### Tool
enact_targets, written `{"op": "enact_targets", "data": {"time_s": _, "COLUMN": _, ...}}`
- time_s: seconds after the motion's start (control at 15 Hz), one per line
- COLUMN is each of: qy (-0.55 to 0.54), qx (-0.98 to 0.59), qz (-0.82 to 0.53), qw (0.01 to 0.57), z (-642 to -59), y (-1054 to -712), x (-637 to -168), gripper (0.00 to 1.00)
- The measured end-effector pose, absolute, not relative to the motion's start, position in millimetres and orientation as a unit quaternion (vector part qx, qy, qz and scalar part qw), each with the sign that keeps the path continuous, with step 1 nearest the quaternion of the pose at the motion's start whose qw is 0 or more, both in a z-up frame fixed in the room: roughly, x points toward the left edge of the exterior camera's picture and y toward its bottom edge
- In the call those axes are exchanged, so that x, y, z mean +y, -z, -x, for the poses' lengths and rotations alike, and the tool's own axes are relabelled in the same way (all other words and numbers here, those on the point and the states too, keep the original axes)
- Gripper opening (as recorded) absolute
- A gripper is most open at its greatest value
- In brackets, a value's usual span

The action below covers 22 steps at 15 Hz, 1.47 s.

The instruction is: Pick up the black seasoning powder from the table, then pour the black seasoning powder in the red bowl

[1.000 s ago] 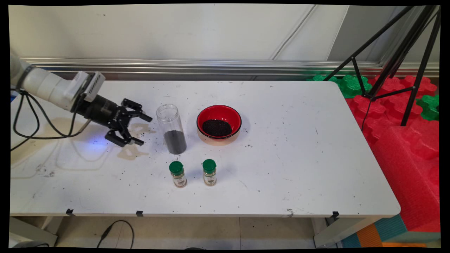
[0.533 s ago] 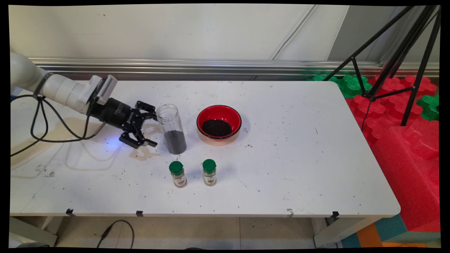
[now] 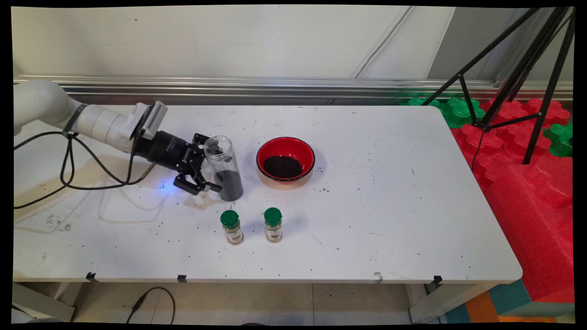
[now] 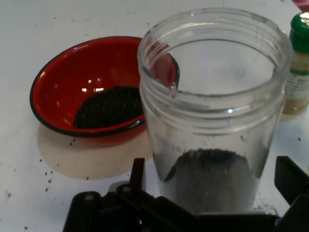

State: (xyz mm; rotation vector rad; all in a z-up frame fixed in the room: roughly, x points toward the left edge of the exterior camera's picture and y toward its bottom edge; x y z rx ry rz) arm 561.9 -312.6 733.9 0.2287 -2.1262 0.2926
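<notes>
The dark grains (image 3: 229, 186) sit low in the clear jar (image 3: 226, 172). The grains will slide to the jar's rim and pour out when I tip the jar steeply.
A tall clear jar (image 3: 227, 176) (image 4: 212, 96), lidless and holding dark grains at its bottom, stands upright on the white table (image 3: 390, 206). My gripper (image 3: 210, 163) (image 4: 212, 198) is open and reaches in from the left, low over the table. The jar's lower half sits between its fingers; one finger (image 4: 137, 175) is on each side, with small gaps showing. Just right of the jar is a red bowl (image 3: 306, 153) (image 4: 58, 82) with a heap of the same dark grains.
Two small green-capped spice bottles (image 3: 232, 227) (image 3: 273, 224) stand in front of the jar; one (image 4: 299, 63) shows in the hand view. Dark grains are scattered over the table. A black tripod (image 3: 518, 68) and red foam blocks (image 3: 527, 192) lie off the right end.
The gripper has moved right along the table, from a jar-width left of the jar to straddling it. It stayed open. Jar, bowl and bottles have not moved.
</notes>
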Motion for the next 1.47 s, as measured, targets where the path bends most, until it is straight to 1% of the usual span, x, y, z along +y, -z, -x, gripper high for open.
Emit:
{"op": "enact_targets", "data": {"time_s": 1.0, "qy": -0.126, "qx": -0.849, "qz": -0.106, "qw": 0.502, "z": -552.9, "y": -721.6, "x": -319.4, "gripper": 1.0}}
{"op": "enact_targets", "data": {"time_s": 1.07, "qy": -0.126, "qx": -0.848, "qz": -0.107, "qw": 0.503, "z": -552.8, "y": -721.5, "x": -319.4, "gripper": 0.0}}
{"op": "enact_targets", "data": {"time_s": 1.47, "qy": -0.126, "qx": -0.844, "qz": -0.11, "qw": 0.51, "z": -553.4, "y": -722.4, "x": -319.0, "gripper": 0.0}}
